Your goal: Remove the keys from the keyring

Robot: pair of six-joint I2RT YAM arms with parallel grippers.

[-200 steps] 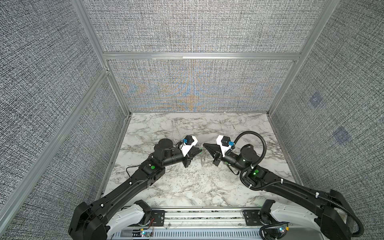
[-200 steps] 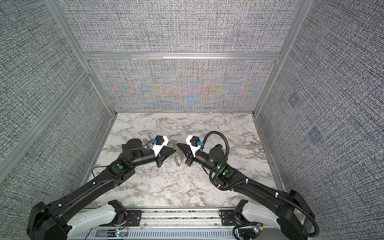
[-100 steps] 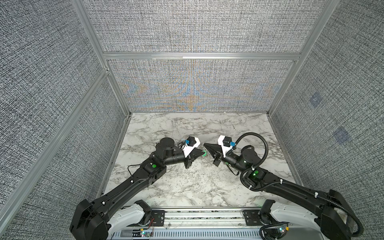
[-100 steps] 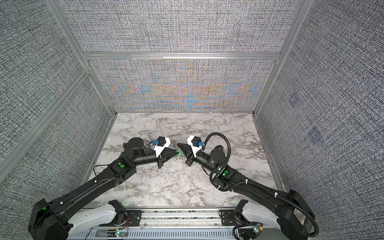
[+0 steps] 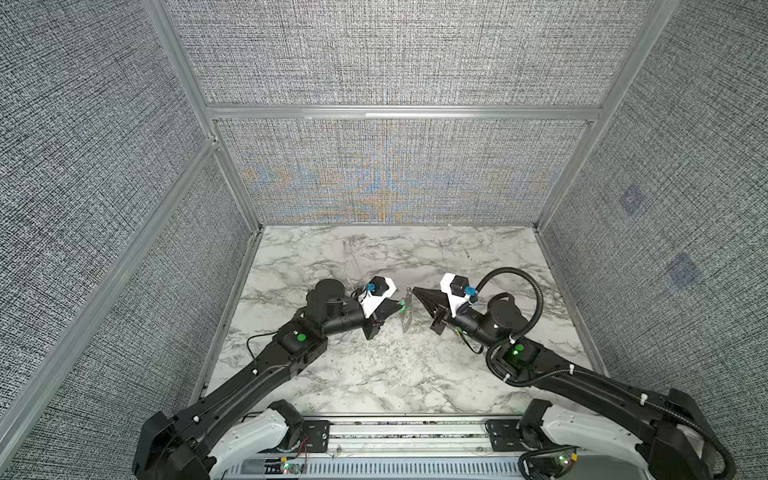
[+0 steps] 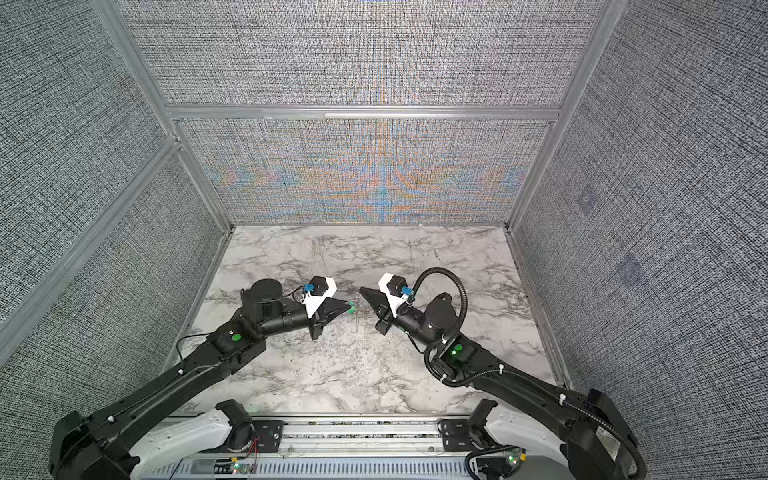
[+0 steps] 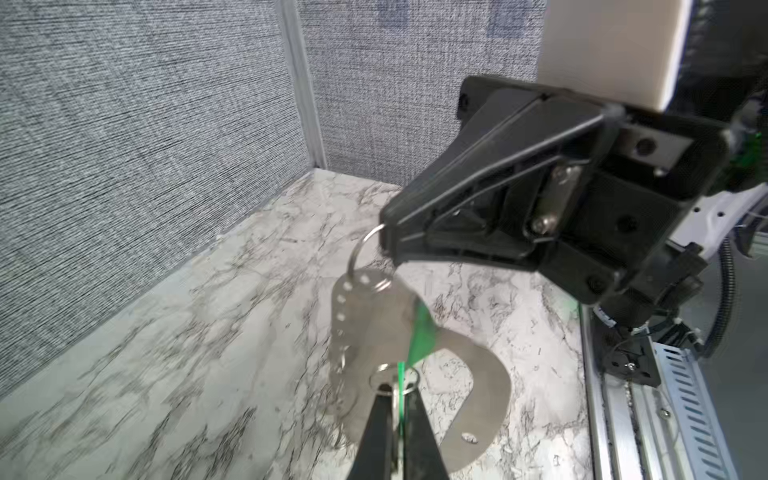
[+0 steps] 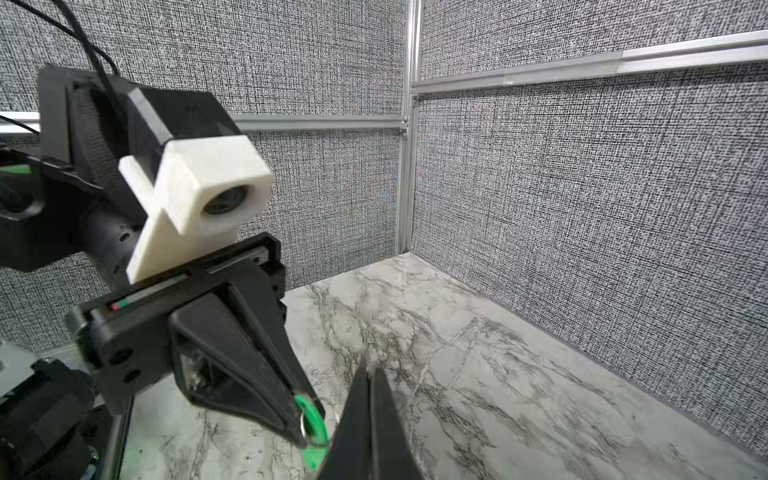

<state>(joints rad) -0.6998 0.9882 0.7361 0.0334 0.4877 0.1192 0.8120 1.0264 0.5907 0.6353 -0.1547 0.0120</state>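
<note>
The green-tagged key's ring (image 7: 392, 376) is clear of the keyring's holes. My left gripper should go on pulling away and let go of the key on open marble.
Both grippers meet above the middle of the marble table (image 5: 374, 374). The keyring (image 7: 490, 390) is a flat grey metal loop with a row of holes along one edge; it hangs tilted between them, thin in a top view (image 5: 407, 319). My right gripper (image 5: 414, 289) (image 7: 386, 239) is shut on a small wire ring (image 7: 360, 249) threaded through the keyring's upper end. My left gripper (image 5: 400, 306) (image 7: 394, 388) is shut on the green-tagged key: the green tag (image 7: 422, 332) (image 8: 312, 419) and its small ring (image 7: 411, 380) show at the fingertips. The key's blade is hidden.
Grey fabric walls with aluminium posts (image 5: 232, 183) close in the table on three sides. A metal rail (image 5: 415, 432) with the arm bases runs along the front edge. A black cable loop (image 5: 528, 291) arches over the right wrist.
My left gripper's tip is in nearly the same place, no closer to the right gripper's tip. The right arm has barely moved.
</note>
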